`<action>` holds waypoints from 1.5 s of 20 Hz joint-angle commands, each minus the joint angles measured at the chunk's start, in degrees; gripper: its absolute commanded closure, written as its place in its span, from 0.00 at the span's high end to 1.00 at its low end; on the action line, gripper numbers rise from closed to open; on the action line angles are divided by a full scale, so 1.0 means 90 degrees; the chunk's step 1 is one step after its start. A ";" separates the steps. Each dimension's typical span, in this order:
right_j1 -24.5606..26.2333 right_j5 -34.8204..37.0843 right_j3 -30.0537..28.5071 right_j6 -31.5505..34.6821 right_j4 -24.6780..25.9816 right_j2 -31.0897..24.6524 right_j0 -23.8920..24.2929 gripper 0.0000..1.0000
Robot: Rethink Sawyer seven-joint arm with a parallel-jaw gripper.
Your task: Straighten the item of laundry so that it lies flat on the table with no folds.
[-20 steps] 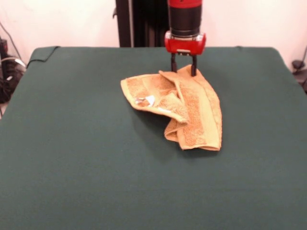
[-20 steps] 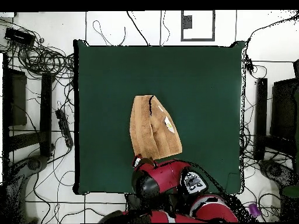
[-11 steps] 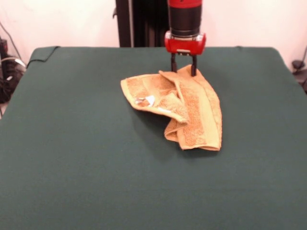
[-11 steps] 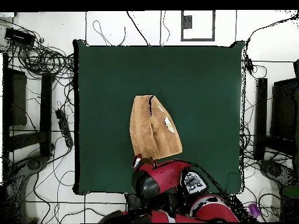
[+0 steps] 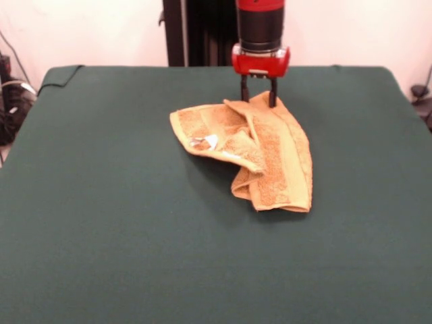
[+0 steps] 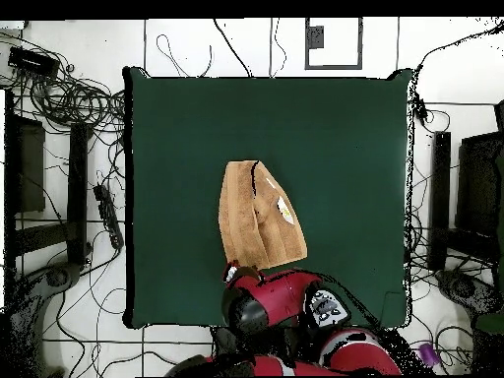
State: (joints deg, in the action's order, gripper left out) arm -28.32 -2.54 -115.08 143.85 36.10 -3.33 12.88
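Note:
My gripper is about to pull the towel's near corner [image 5: 260, 100]. The towel should then open along its near edge but keep its middle fold, because the towel's far edge [image 5: 244, 183] is tucked under.
The item of laundry [image 5: 270, 155], an orange-tan terry towel, lies crumpled and folded over itself near the middle of the table [image 5: 101, 202]. A small white label [image 5: 206, 142] shows on its right fold. My gripper [image 5: 258, 94] stands upright at the towel's near corner. Its two dark fingers [image 5: 273, 96] are spread apart on either side of that corner, and it is open. In the overhead view the towel [image 6: 256, 221] is a folded wedge on the green table [image 6: 345, 148], and the arm [image 6: 271, 300] covers its near end and hides the gripper.
Cables and dark equipment [image 6: 69, 98] crowd the floor round the table. A black post [image 5: 174, 32] rises behind the table's near edge. A loose fold of the green cloth [image 5: 61, 74] sits at the table's near right corner.

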 commanded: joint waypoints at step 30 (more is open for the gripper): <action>0.0148 0.0387 0.0750 0.0204 -0.0262 -0.0084 -0.0330 1.00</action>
State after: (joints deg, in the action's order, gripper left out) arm -28.35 -2.54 -114.83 143.85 36.10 -2.63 11.86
